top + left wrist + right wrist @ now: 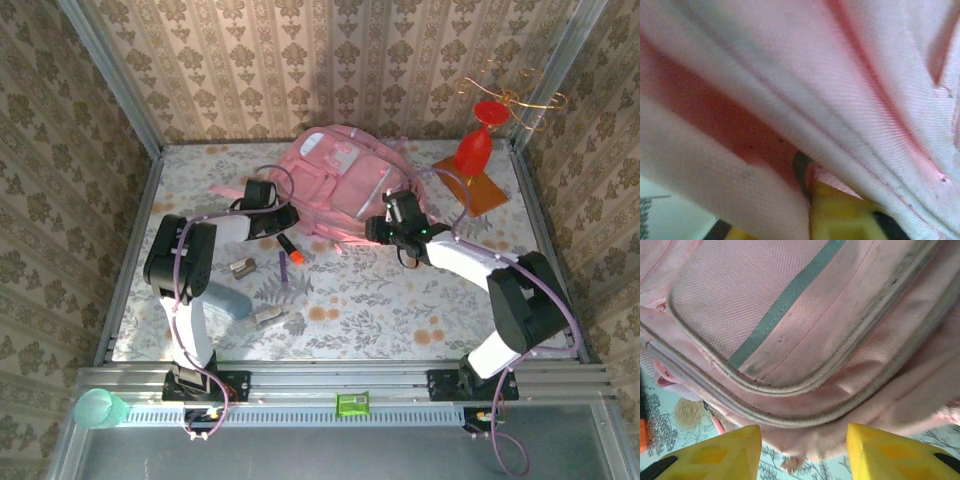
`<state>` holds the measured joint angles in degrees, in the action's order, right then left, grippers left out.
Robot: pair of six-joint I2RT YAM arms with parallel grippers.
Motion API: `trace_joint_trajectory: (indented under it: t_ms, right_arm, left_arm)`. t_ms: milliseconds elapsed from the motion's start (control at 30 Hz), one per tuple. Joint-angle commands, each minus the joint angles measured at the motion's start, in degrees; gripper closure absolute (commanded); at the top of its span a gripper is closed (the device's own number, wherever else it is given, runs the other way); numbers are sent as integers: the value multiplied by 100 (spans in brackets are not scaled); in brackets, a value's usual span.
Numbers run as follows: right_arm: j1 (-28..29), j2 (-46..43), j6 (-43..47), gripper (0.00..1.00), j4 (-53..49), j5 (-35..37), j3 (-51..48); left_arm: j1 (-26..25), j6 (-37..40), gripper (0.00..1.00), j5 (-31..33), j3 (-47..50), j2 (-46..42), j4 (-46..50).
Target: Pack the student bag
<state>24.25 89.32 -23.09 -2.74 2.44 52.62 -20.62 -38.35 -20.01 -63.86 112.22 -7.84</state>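
Note:
Next, I take and draw the zip pull at the bag's near edge (827, 452) with my right gripper, as my left gripper pinches the student bag's fabric (782, 200) away from it.
The student bag (335, 180), a big pink backpack, lies at the back middle of the table. My left gripper (278, 218) is at the bag's left side. In the left wrist view pink fabric (805, 85) covers nearly everything, and the yellow fingers (840, 215) are shut with a fold of it pinched between them. My right gripper (392, 231) is at the bag's near right edge. In the right wrist view its yellow fingers (725, 455) stand open on either side of the bag's lower seam (805, 415), just above a small zip pull (790, 466).
An orange-capped marker (290, 250) and a purple pen (283, 270) lie just in front of the bag. Two small objects (242, 267) (268, 317) lie near the left arm. A red goblet (475, 150) stands on an orange board at the back right.

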Motion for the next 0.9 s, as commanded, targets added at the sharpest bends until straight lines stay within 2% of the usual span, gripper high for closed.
trace_joint_trajectory:
  t_ms: [0,133,300,567,867]
  right_arm:
    - [216,-626,347,50,-564,202,51]
    - [922,-767,80,50,-406,81,-197]
    - [1530,26,-130,51,12,175,27]
    - [1530,1110,-365,52,594,563,159]
    - [1315,1638,-451,54,1730,508,100]
  left_arm:
    - [-56,-47,100,-149,155,-237,-359]
    - [-129,-189,100,-288,331,-609,-530]
    - [-214,-177,100,-325,277,-806,-434]
    - [-221,-156,100,-374,248,-895,-403]
    - [-232,-188,100,-401,256,-861,-430]
